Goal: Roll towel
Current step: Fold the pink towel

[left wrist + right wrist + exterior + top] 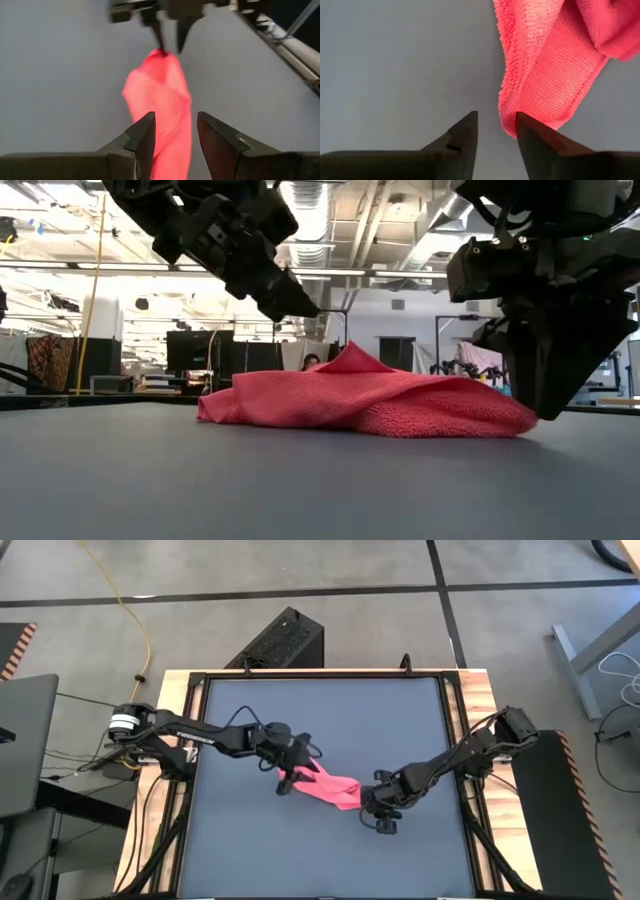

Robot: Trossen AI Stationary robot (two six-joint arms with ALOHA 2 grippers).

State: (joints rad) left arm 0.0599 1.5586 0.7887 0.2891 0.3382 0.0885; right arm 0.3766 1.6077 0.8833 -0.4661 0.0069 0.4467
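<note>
I see the towel bunched up (pixel 330 405), so my left gripper should pinch its raised peak (pixel 353 359) and my right gripper should pinch its folded corner. They need to lift the towel and spread it out before rolling it.
The pink towel (pixel 325 786) lies bunched and folded into a long heap on the dark grey tabletop (pixel 320 870), near its middle. It also shows in the low view (pixel 370 395). My left gripper (pixel 287 783) is open and hangs above the towel's left end (pixel 160 90), clear of it in the low view (pixel 300 305). My right gripper (pixel 372 808) is open, points down, and is low at the towel's right end (pixel 545 405). In the right wrist view (pixel 496 117), one finger (pixel 530 135) stands beside a folded corner of the towel (pixel 512 127). My right gripper has one finger right beside the towel's folded corner (pixel 512 127) at its right end, coming from above. I cannot tell whether it touches the cloth. A bit of cloth lies between the two fingers.
A wooden frame (pixel 185 690) borders the tabletop on the left and right. Bare tabletop lies all around the towel. A black box (pixel 280 640) stands on the floor behind the table's far edge.
</note>
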